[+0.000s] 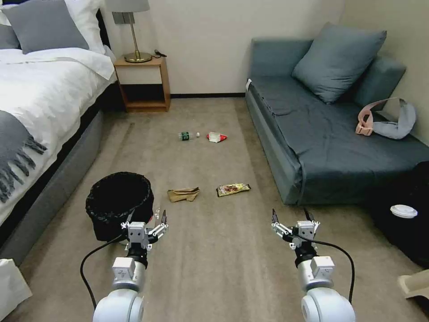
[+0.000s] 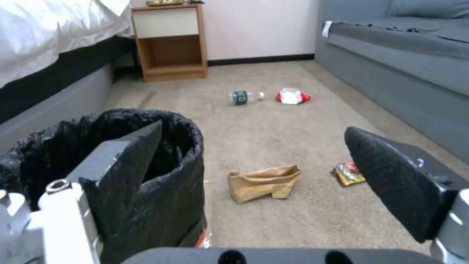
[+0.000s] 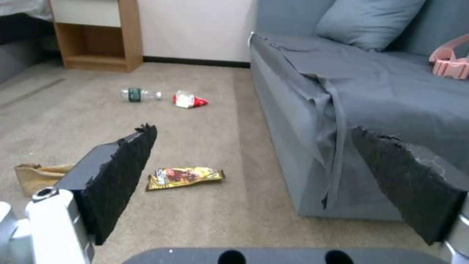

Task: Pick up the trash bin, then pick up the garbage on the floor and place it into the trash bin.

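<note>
My gripper will bring the bin along with its bag when I lift, because the black bag wraps over the trash bin's rim (image 1: 147,188) and down the bin's outside.
The trash bin (image 1: 105,227), lined with a wrinkly black bag, stands on the carpet at my front left. My left gripper (image 1: 145,219) is open just beside its near right edge, one finger (image 2: 122,157) in the air just short of the rim. My right gripper (image 1: 291,214) hangs open above bare carpet near the sofa corner. Garbage lies ahead: a brown paper bag (image 1: 183,194) and a gold-brown wrapper (image 1: 233,189) close by, and a clear bottle with a green label (image 1: 188,135) and a red-white snack bag (image 1: 216,137) farther off.
A bed (image 1: 40,103) runs along the left, with a wooden nightstand (image 1: 144,82) at the back. The grey sofa (image 1: 321,134) on the right carries a pink-and-grey strap item (image 1: 386,118). A dark bag with a white cup lid (image 1: 403,211) sits at far right.
</note>
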Robot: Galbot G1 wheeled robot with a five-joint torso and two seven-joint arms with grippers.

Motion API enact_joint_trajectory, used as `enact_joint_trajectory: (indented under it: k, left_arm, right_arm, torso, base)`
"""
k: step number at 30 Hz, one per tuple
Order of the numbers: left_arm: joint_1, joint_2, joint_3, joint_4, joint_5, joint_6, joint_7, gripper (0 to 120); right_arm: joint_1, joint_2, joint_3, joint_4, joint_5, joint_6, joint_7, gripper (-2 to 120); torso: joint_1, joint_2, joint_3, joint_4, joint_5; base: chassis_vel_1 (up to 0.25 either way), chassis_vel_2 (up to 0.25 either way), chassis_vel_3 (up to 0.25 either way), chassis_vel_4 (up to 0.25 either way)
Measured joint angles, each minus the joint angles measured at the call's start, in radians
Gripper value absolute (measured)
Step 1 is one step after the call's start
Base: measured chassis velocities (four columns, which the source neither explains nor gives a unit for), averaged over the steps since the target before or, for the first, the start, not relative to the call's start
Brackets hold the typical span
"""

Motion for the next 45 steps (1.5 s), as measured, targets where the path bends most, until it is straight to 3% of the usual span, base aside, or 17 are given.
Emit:
enact_joint_trajectory:
  k: [21,23,25,26,27,30,31,32,35,36,40,45]
  left_arm:
    - [-0.003,0.005,0.0,-0.009,-0.014,0.016,-0.021,100]
    - [-0.005,0.009,0.003,-0.015,-0.027,0.03,-0.038,100]
    - [-0.016,0.024,0.008,-0.045,-0.068,0.073,-0.094,100]
    - [-0.029,0.04,0.015,-0.077,-0.115,0.124,-0.159,100]
    - [-0.029,0.04,0.015,-0.077,-0.115,0.124,-0.159,100]
    - [-0.052,0.07,0.026,-0.133,-0.199,0.214,-0.274,100]
    - [-0.052,0.07,0.026,-0.133,-0.199,0.214,-0.274,100]
    - [-0.057,0.085,0.028,-0.161,-0.227,0.248,-0.314,100]
    - [-0.047,0.107,0.027,-0.204,-0.235,0.267,-0.333,100]
    - [-0.043,0.11,0.027,-0.209,-0.236,0.269,-0.335,100]
    - [-0.04,0.113,0.029,-0.211,-0.234,0.269,-0.335,100]
    - [-0.041,0.116,0.02,-0.186,-0.234,0.259,-0.333,99]
  right_arm:
    - [-0.012,-0.007,0.001,0.01,0.019,-0.012,0.01,100]
    - [-0.017,-0.011,0.0,0.016,0.033,-0.021,0.017,100]
    - [-0.05,-0.031,0.004,0.049,0.085,-0.058,0.049,100]
    - [-0.086,-0.054,0.009,0.088,0.146,-0.1,0.088,100]
    - [-0.086,-0.054,0.009,0.088,0.146,-0.1,0.088,100]
    - [-0.152,-0.096,0.016,0.159,0.259,-0.179,0.159,100]
    - [-0.152,-0.096,0.016,0.159,0.259,-0.179,0.159,100]
    - [-0.177,-0.112,0.019,0.185,0.301,-0.209,0.185,100]
    - [-0.223,-0.145,0.03,0.237,0.378,-0.265,0.231,100]
    - [-0.237,-0.166,0.054,0.256,0.395,-0.282,0.244,100]
    - [-0.25,-0.178,0.07,0.27,0.399,-0.29,0.246,100]
    - [-0.249,-0.175,0.072,0.258,0.39,-0.282,0.245,100]
  torso:
    - [0.0,0.0,0.0,0.0,-0.0003]
    - [0.0,0.0,0.0,0.0004,0.0]
    - [0.0,0.0,0.0,0.0002,0.0001]
    - [0.0,0.0,0.0,0.0,0.0]
    - [0.0,0.0,0.0,0.0,0.0]
    - [0.0,0.0,0.0,0.0,0.0001]
    - [0.0,0.0,0.0,0.0,0.0001]
    - [0.0,0.0,0.0,-0.0002,-0.0004]
    - [0.0,0.0,0.0,-0.0002,0.0014]
    - [0.0,0.0,0.0,0.0,-0.0006]
    - [0.0,0.0,0.0,-0.0001,0.0009]
    - [0.0,0.0,0.0,0.0,-0.0001]
  base:
    - [0.0,0.0,0.0,0.0]
    - [0.0,0.0,0.0,0.0]
    - [0.0,0.0,0.0,0.0]
    - [0.0,0.0,0.0,0.0]
    - [0.0,0.0,0.0,0.0]
    - [0.0,0.0,0.0,0.0]
    - [0.0,0.0,0.0,0.0]
    - [0.0,0.0,0.0,0.0]
    - [0.0,0.0,0.0,0.0]
    - [0.0,0.0,0.0,0.0]
    - [0.0,0.0,0.0,0.0]
    - [0.0,0.0,0.0,0.0]
